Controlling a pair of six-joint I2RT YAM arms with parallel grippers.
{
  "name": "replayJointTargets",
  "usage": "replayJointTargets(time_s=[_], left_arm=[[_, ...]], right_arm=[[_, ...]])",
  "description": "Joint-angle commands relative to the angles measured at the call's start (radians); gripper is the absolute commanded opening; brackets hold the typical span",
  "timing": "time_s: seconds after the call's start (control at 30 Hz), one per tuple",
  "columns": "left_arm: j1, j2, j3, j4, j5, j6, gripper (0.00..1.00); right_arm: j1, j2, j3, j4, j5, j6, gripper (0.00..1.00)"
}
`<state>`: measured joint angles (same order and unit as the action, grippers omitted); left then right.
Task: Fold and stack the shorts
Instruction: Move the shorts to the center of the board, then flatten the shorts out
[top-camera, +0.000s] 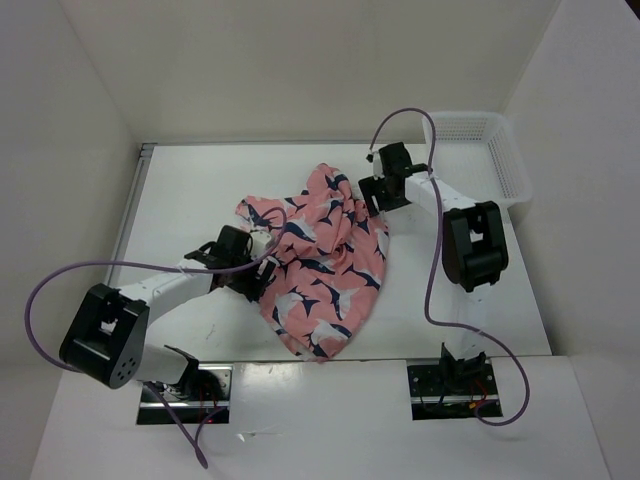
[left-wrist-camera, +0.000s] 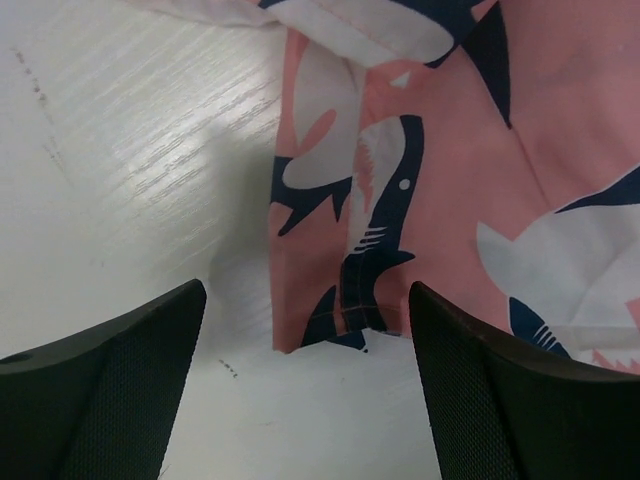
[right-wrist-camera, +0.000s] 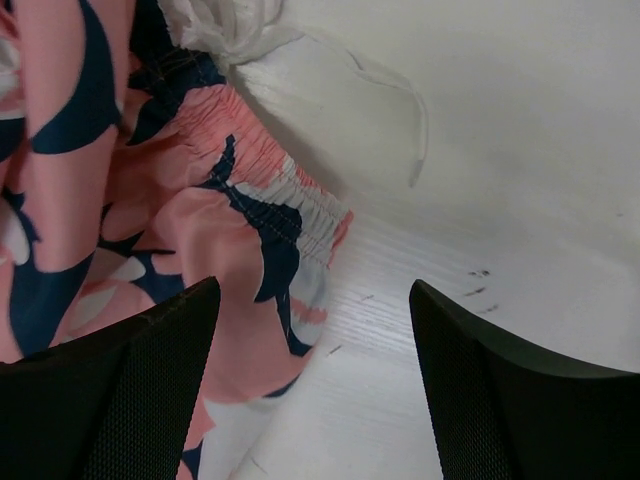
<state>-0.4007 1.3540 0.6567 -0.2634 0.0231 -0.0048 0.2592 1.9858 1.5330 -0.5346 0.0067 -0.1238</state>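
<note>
My right gripper is to grab the waistband's end and lift together with my left gripper at the hemmed corner first, because the shorts lie too crumpled to fold.
The salmon-pink shorts with navy-and-white sharks lie crumpled in the middle of the table. My left gripper is open and empty at their left edge; in the left wrist view a hemmed corner of the shorts lies on the table between and just beyond its fingers. My right gripper is open and empty at their upper right; in the right wrist view the elastic waistband lies at the left, just beyond the left finger, with the shorts' edge reaching between the fingers.
A white mesh basket stands at the back right corner of the white table. White walls close in the back and sides. A white drawstring trails from the waistband. Purple cables loop over both arms.
</note>
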Motion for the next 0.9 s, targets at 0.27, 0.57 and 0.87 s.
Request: replayJointTargets(time_s=[0.27, 0.57, 0.87], left_arm=[[-0.001, 0.028, -0.012, 0.151, 0.166, 0.005, 0.15], [0.255, 0.057, 0.081, 0.438, -0.083, 0.005, 0.0], [0.309, 0.068, 0.314, 0.265, -0.091, 0.005, 1.0]], right_arm=[[-0.008, 0.136, 0.059, 0.088, 0.042, 0.061, 0.65], [-0.008, -0.086, -0.18, 0.032, -0.017, 0.07, 0.05], [-0.008, -0.196, -0.234, 0.001, -0.244, 0.092, 0.8]])
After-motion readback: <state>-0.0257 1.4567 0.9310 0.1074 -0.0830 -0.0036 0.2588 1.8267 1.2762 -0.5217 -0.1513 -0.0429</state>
